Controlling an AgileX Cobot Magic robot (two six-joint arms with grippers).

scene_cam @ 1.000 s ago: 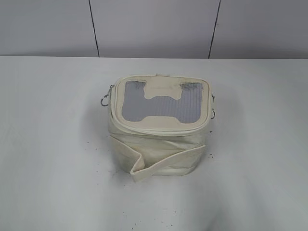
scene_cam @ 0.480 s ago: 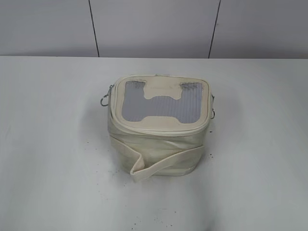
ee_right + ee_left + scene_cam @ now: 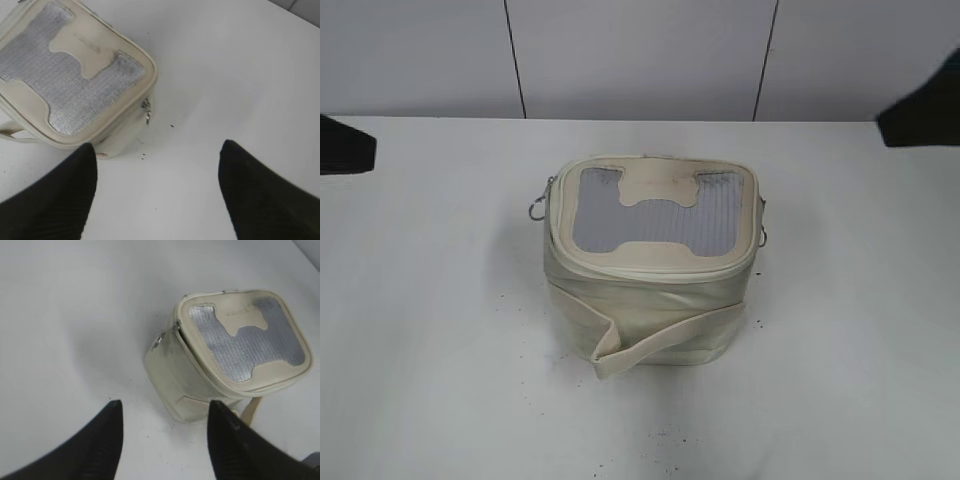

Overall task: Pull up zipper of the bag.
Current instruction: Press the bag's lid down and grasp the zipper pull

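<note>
I expect the silver pull point(image 3: 538, 206) by my left gripper to slide to the front when I pull, because the zipper track bends around the lid's front corner point(image 3: 561, 259).
The cream-white boxy bag point(image 3: 650, 270) stands upright mid-table, with a grey ribbed top panel and a bone-shaped patch. It also shows in the left wrist view point(image 3: 225, 355) and the right wrist view point(image 3: 75, 80). The zipper track runs round the lid rim point(image 3: 650, 268). One silver pull with a ring hangs at the bag's left side point(image 3: 538, 207) and shows in the left wrist view point(image 3: 160, 340). The other hangs at the right side point(image 3: 763, 235) and shows in the right wrist view point(image 3: 147, 111). My left gripper point(image 3: 165, 407) is open and empty, left of the bag. My right gripper point(image 3: 157, 147) is open and empty, right of it.
The bag's loose strap band point(image 3: 660, 340) sticks out at the front. The white table point(image 3: 430, 330) has small dark specks near the bag. A grey panelled wall point(image 3: 640, 55) stands behind. Dark arm parts show at the left edge point(image 3: 345, 145) and the right edge point(image 3: 925, 110).
Both arms have come into the exterior view at the left and right edges; earlier neither showed. The bag has not moved.
</note>
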